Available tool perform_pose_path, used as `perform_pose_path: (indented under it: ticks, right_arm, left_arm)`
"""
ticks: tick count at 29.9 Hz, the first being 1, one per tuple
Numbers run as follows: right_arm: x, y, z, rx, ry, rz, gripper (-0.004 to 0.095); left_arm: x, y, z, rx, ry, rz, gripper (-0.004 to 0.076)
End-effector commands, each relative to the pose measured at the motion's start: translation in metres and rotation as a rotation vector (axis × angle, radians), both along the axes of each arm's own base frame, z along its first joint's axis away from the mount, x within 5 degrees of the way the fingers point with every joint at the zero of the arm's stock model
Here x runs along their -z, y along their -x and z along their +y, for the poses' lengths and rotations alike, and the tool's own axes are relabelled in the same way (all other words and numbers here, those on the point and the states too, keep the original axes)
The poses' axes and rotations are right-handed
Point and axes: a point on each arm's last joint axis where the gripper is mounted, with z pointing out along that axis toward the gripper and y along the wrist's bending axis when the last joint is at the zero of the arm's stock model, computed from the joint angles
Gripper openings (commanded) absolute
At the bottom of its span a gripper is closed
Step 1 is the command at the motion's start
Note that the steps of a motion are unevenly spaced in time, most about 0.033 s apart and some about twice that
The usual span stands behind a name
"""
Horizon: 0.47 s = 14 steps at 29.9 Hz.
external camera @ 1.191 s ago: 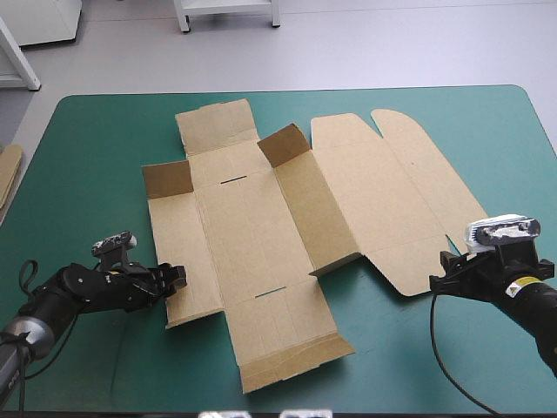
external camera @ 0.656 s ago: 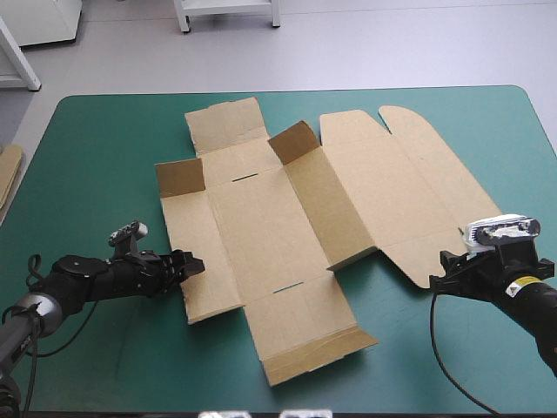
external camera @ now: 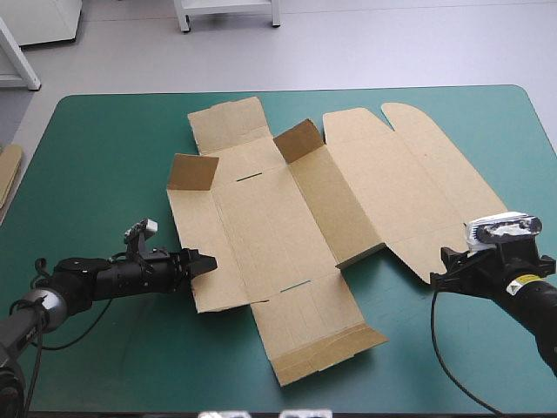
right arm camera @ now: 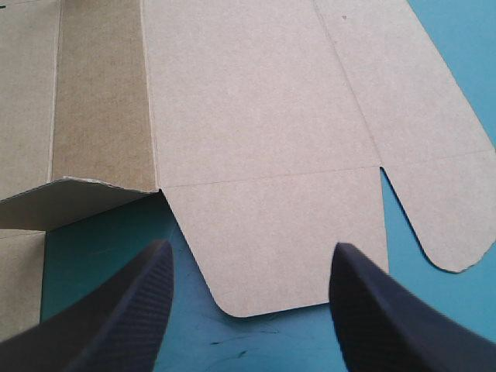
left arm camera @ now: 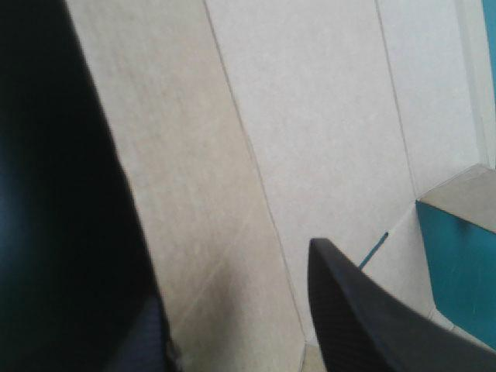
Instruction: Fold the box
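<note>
The box's panel at my left gripper has a straight crease running beside it, so the panel will bend along that crease and end up as the top, over the upright wide middle panel, when I raise the panel's edge.
The brown box lies as a cut sheet, mostly flat, across the middle of the teal-green cover. Two short flaps stand raised at its far side. My left gripper lies low at the sheet's left panel, open, its black fingers apart with the box showing between them. My right gripper hovers open just off the sheet's near right flap. In the right wrist view the box lies ahead of the right gripper, the rounded flap's edge between the fingertips.
An edge of more brown board shows at the table's left edge. Bare cover lies near the front edge on both sides of the sheet's near flap.
The left gripper has moved to the right along the table, and the whole sheet has slid right with it and turned slightly. The right arm has stayed still.
</note>
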Motion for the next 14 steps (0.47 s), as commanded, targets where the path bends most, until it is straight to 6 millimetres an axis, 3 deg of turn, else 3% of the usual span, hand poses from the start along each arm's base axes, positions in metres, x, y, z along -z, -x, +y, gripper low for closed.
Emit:
perform_pose_path:
  ticks: [1, 8, 14]
  right_arm:
    - [-0.0162, -0.0043, -0.0013, 0.012, -0.003, -0.097, 0.0563]
    - [-0.0162, -0.0043, -0.0013, 0.011, -0.002, -0.097, 0.0563]
    - [-0.0169, -0.0046, -0.0014, 0.012, 0.0, -0.105, 0.056]
  left_arm:
    - [-0.0037, -0.005, -0.0049, 0.016, 0.063, 0.006, 0.0342]
    - [0.0002, -0.0091, -0.0051, -0.006, 0.072, 0.008, 0.0293]
    - [0.0044, -0.0109, -0.0076, -0.01, 0.065, 0.02, 0.0114]
